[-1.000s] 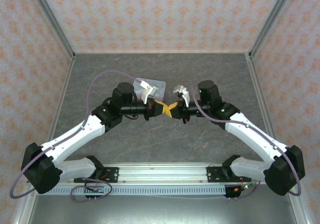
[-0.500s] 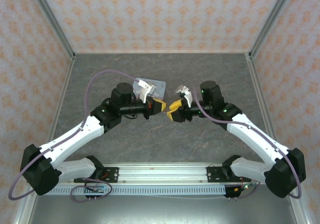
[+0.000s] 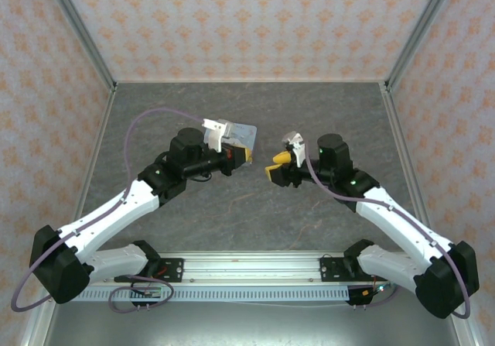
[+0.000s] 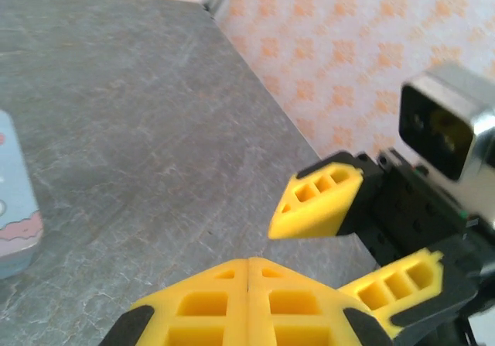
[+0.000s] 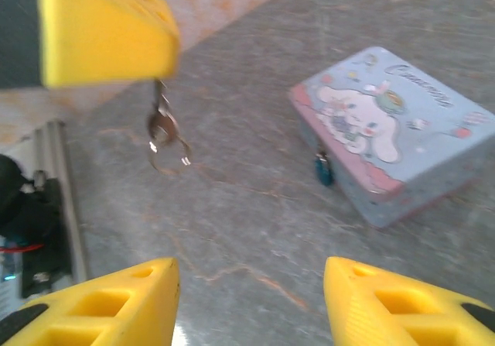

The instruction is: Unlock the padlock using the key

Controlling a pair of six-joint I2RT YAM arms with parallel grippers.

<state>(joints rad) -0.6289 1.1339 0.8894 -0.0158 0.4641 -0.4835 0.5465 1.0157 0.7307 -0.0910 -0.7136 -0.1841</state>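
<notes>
The key's ring [image 5: 170, 154] hangs free below the robot's left gripper, so the right gripper should keep moving in open until its fingers are around the key's head [image 5: 162, 127], then close.
In the right wrist view the tiny teal padlock [image 5: 323, 168] hangs on the front of a pale blue cartoon tin [image 5: 394, 129]. The key [image 5: 161, 115] with its wire ring dangles from the yellow tip of my left gripper [image 5: 104, 32], which is shut on it, left of the tin and above the floor. Seen from the left wrist, the left gripper [image 4: 247, 262] has its jaws pressed together, hiding the key. My right gripper [image 5: 249, 284] stands open and empty, facing the tin. From above, the left gripper [image 3: 246, 155] and right gripper [image 3: 271, 168] sit a short gap apart.
The tin [image 3: 241, 133] rests on the grey stone-pattern floor [image 3: 247, 207], just behind the left gripper. Patterned walls and metal posts enclose the workspace. In the left wrist view the right gripper's spread fingers [image 4: 317, 203] face it at close range.
The two grippers were touching tip to tip; now they have drawn apart. The right gripper has opened and backed off to the right, while the left keeps the key.
</notes>
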